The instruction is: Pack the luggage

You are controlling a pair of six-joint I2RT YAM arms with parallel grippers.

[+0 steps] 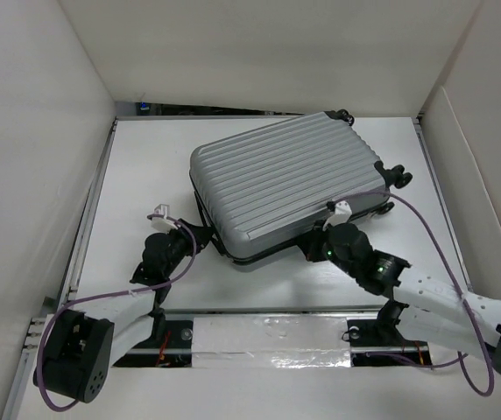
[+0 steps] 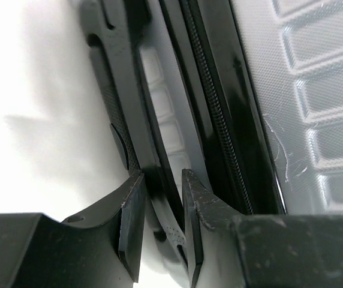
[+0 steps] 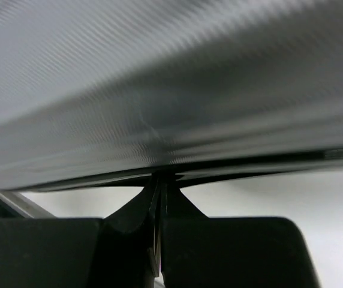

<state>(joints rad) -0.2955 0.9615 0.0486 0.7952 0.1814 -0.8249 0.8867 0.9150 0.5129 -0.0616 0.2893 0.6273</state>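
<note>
The suitcase [image 1: 287, 181] lies at a slant across the table, so the robot's right gripper should go along its long side [image 1: 360, 201] toward the wheels and push there to straighten it.
The luggage [image 1: 285, 179], a silver-grey ribbed hard-shell suitcase, lies flat and closed on the white table, slightly skewed. My left gripper [image 1: 195, 229] is at its left end. In the left wrist view the jaws [image 2: 162, 180] are closed around the black side handle [image 2: 120, 120], beside the zipper [image 2: 219, 120] and the shell [image 2: 315, 90]. My right gripper [image 1: 319, 236] is at the near long edge. In the right wrist view its fingers [image 3: 161, 180] are pressed together, tips against the dark seam under the shell [image 3: 159, 90]. I cannot tell whether anything is pinched between them.
Black spinner wheels [image 1: 399, 178] stick out at the suitcase's right end. White walls enclose the table [image 1: 137, 175] on the left, back and right. A taped white strip [image 1: 268, 341] runs along the near edge between the arm bases.
</note>
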